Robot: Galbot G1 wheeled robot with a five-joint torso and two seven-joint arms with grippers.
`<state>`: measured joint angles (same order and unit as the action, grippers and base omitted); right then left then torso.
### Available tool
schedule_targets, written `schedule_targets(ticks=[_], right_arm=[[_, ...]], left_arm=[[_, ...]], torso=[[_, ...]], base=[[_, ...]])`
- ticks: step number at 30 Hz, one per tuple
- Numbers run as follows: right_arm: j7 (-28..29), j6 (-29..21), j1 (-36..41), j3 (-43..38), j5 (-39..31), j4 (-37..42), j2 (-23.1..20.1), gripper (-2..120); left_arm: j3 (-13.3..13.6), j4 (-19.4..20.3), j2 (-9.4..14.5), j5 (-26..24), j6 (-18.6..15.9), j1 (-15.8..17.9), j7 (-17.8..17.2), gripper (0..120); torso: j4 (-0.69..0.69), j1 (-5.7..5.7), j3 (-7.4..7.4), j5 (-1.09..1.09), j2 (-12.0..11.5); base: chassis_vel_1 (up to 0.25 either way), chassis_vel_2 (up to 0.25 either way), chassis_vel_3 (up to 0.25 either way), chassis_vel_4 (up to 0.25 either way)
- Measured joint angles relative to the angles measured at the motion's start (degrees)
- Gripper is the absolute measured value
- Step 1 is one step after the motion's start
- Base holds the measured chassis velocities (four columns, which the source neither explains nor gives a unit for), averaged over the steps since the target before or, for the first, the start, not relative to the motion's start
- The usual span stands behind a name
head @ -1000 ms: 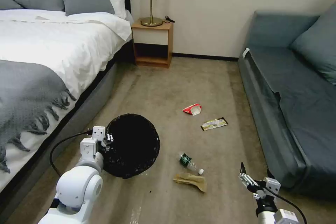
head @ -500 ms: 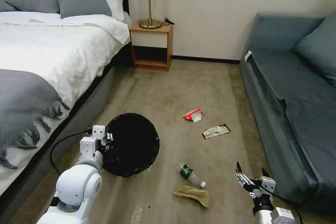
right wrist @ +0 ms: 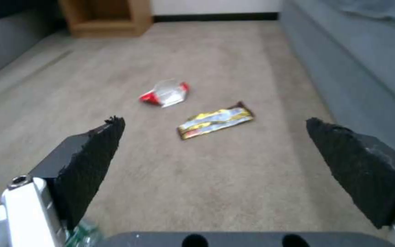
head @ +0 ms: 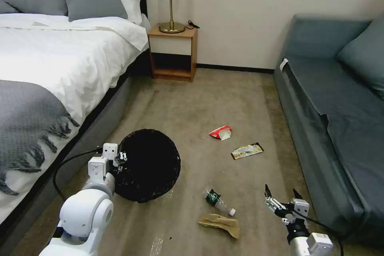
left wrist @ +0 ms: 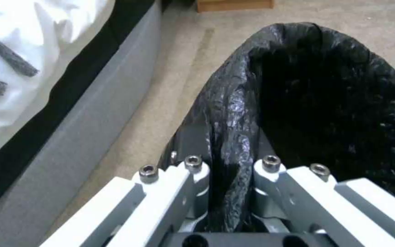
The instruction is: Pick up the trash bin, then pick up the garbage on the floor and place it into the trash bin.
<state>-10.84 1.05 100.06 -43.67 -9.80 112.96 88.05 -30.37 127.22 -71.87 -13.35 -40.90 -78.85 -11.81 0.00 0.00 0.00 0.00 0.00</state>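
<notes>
I expect the crumpled brown paper bag (head: 219, 224) to stick out past my right gripper and keep its long shape when I lift it, because its flared end (head: 233, 227) holds firm creases.
The trash bin (head: 149, 165), lined with a glossy black bag, is held off the carpet on my left, its mouth toward the camera. My left gripper (head: 120, 159) is shut on the trash bin rim (left wrist: 227, 144), one finger either side of the bag fold. On the carpet lie the garbage pieces: a red-and-white packet (head: 220, 132) (right wrist: 164, 96), a gold-and-black wrapper (head: 247, 150) (right wrist: 216, 120), a small clear bottle (head: 218, 202) with a green label and a crumpled brown paper bag (head: 220, 222). My right gripper (head: 281, 201) (right wrist: 216, 151) is open, low and right of the bottle.
A bed (head: 44, 88) with a grey throw runs along the left. A blue-grey sofa (head: 340, 120) lines the right. A wooden nightstand (head: 173, 52) with a lamp stands against the far wall. Open carpet (head: 200, 96) lies between.
The camera has shifted, so the floor things sit lower in the picture. My right gripper has moved a little left and lower. The left gripper still holds the bin.
</notes>
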Motion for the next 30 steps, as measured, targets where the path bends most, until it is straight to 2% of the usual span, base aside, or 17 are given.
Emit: schedule_targets(ticks=[3,5,8,14,15,16,18,19,22,23,26,30], right_arm=[[-2.6,-1.4,-1.2,-0.1,1.1,-0.9,-3.8,100],[-2.9,-1.9,-1.5,-0.1,1.2,-1.0,-4.6,100],[-4.4,-5.2,-2.8,0.0,1.3,-1.5,-8.5,100],[-7.6,-8.3,-5.7,1.2,1.5,-2.6,-13.3,100],[-8.9,-9.1,-6.9,2.6,2.1,-3.2,-15.8,100],[-8.9,-9.1,-6.9,2.6,2.1,-3.2,-15.8,100],[-9.8,-9.5,-7.5,5.4,2.7,-3.8,-20.3,100],[-9.8,-9.5,-7.5,5.4,2.7,-3.8,-20.3,100],[-10.5,-11.0,-7.4,10.5,2.9,-3.8,-28.8,100],[-10.5,-11.0,-7.4,10.5,2.9,-3.8,-28.8,100],[-11.7,-11.4,-7.4,15.3,4.1,-4.5,-32.8,100],[-12.8,-11.5,-9.0,20.2,6.1,-6.0,-33.8,100]], left_arm=[[-0.1,0.5,-0.2,0.8,0.0,-0.5,0.6,7],[-0.1,0.5,0.0,1.0,0.0,-0.7,0.8,7],[0.6,0.4,1.5,1.6,0.1,-0.8,1.1,7],[1.1,0.2,2.1,2.6,0.1,0.1,1.3,7],[1.5,0.0,2.1,3.2,0.1,0.2,1.6,7],[1.5,0.0,2.1,3.2,0.1,0.2,1.6,7],[2.1,-0.4,2.2,4.3,0.2,0.5,2.6,7],[2.1,-0.4,2.2,4.3,0.2,0.5,2.6,7],[3.1,-1.1,2.4,6.4,1.0,0.7,4.3,7],[3.1,-1.1,2.4,6.4,1.0,0.7,4.3,7],[3.7,-1.2,2.1,7.7,1.4,0.9,5.1,7],[3.8,-0.5,1.7,8.5,1.6,0.5,5.4,7]], torso=[[0.01,0.0,0.0,0.0,0.0],[0.01,0.0,0.0,0.0,0.0],[0.0,0.0,0.0,0.0,0.0],[0.0,0.0,0.0,0.0,0.0],[0.01,0.0,0.0,0.01,0.0],[0.01,0.0,0.0,0.01,0.0],[0.01,0.0,0.01,0.01,0.0],[0.01,0.0,0.01,0.01,0.0],[0.0,0.0,0.01,-0.01,0.0],[0.0,0.0,0.01,-0.01,0.0],[0.0,0.0,0.01,-0.02,0.0],[-0.01,0.0,0.01,0.0,0.0]], base=[[0.0,0.0,0.0,0.0],[0.0,0.0,0.0,0.0],[0.0,0.0,0.0,0.0],[0.0,0.0,0.0,0.0],[0.0,0.0,0.0,0.0],[0.0,0.0,0.0,0.0],[0.0,0.0,0.0,0.0],[0.0,0.0,0.0,0.0],[0.0,0.0,0.0,0.0],[0.0,0.0,0.0,0.0],[0.0,0.0,0.0,0.0],[0.0,0.0,0.0,0.0]])
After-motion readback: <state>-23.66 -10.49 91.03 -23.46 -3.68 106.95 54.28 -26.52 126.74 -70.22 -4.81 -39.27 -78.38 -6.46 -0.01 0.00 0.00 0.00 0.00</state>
